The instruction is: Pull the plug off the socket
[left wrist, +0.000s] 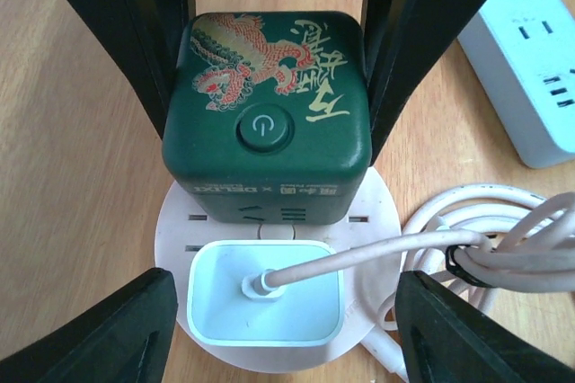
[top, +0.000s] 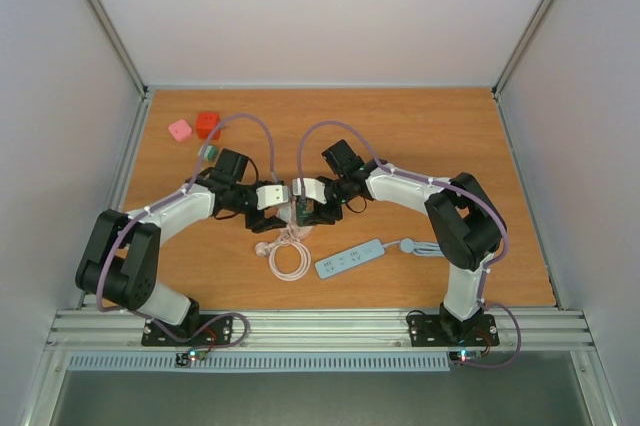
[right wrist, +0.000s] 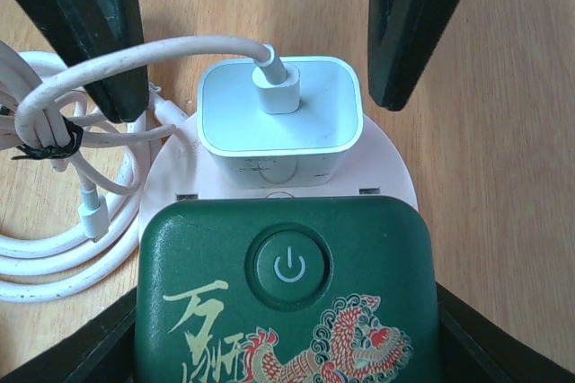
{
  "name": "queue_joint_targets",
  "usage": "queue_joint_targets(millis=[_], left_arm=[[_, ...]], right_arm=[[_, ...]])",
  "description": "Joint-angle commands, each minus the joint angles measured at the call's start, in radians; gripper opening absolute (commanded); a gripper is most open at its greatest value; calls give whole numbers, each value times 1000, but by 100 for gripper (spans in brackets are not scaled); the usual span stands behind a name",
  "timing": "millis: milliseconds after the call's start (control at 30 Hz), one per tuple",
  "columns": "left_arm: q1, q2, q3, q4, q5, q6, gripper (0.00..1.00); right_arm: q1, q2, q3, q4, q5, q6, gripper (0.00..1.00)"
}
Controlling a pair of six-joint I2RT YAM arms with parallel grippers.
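Observation:
The white plug (left wrist: 265, 293) is off-centre between the open fingers of my left gripper, so I should centre my left gripper and lower it around the plug's sides before I pull.
A dark green cube socket (left wrist: 267, 104) with a dragon print and a power button stands on its round white face (left wrist: 175, 221). A white plug (left wrist: 266, 293) with a white cable sits pushed into that white face. My left gripper (left wrist: 286, 289) is open around the plug, with a gap on each side of it. My right gripper (right wrist: 286, 329) is shut on the green socket (right wrist: 287, 293), its fingers (left wrist: 135, 50) pressed against the cube's two sides. In the top view both grippers meet at the socket (top: 299, 210) in the middle of the table.
The plug's cable is tied in a coil (top: 288, 258) just in front of the socket. A white power strip (top: 350, 259) lies to the right of the coil. A red block (top: 207, 125) and a pink block (top: 180, 130) sit at the far left.

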Motion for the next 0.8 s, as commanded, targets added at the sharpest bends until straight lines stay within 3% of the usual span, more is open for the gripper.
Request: queue_joint_targets(millis=[0,300,567,667,767], left_arm=[[-4,20,-20,62,-5,32,66],[-4,25,-12,81,20,21,52],[-4,11,19,5,114,7,40],[-4,13,10,16,105,2,43],[-5,4,-24,75,45,4,61]], right_arm=[[2,8,-16,-66,37,-3,15],[2,14,-11,-71,42,6,11],[2,20,-4,-84,55,10,7],[1,21,-3,-87,57,10,6],[2,19,-2,-90,57,10,6]])
